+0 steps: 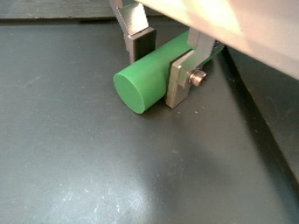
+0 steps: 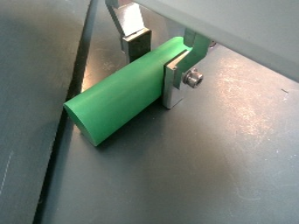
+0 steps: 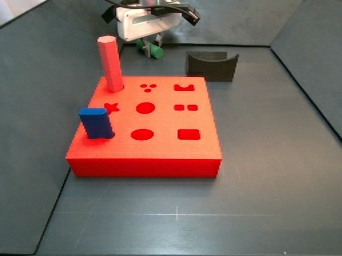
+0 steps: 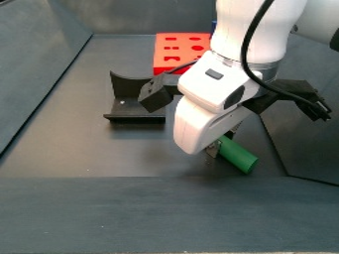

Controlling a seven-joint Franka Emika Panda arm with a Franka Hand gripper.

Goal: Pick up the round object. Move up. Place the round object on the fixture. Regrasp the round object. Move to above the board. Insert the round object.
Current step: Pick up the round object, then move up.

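My gripper will place the round object (image 3: 156, 51) on the fixture's top, which dips in a curved notch (image 3: 213, 58), so the object will stay cradled there on its side.
The round object, a smooth green peg (image 1: 146, 83) (image 2: 117, 101), lies on its side on the dark floor. My gripper (image 1: 160, 72) (image 2: 156, 74) is down over it, closed on it, one finger on each side. The near finger (image 1: 181, 80) sits against the peg and the far pad (image 1: 140, 42) presses against it too. In the side views the gripper (image 4: 223, 149) (image 3: 150, 45) is low over the peg (image 4: 239, 157) (image 3: 151, 50), beyond the board's (image 3: 160, 140) far end. The fixture (image 3: 211, 65) (image 4: 133, 99) stands apart from the gripper, nothing in its notch.
A tall salmon-red peg (image 3: 108, 62) and a short blue block (image 3: 95, 123) stand on the board (image 4: 179, 50). Dark enclosure walls (image 4: 54, 69) ring the floor, and a floor seam (image 2: 65, 114) runs close beside the green peg.
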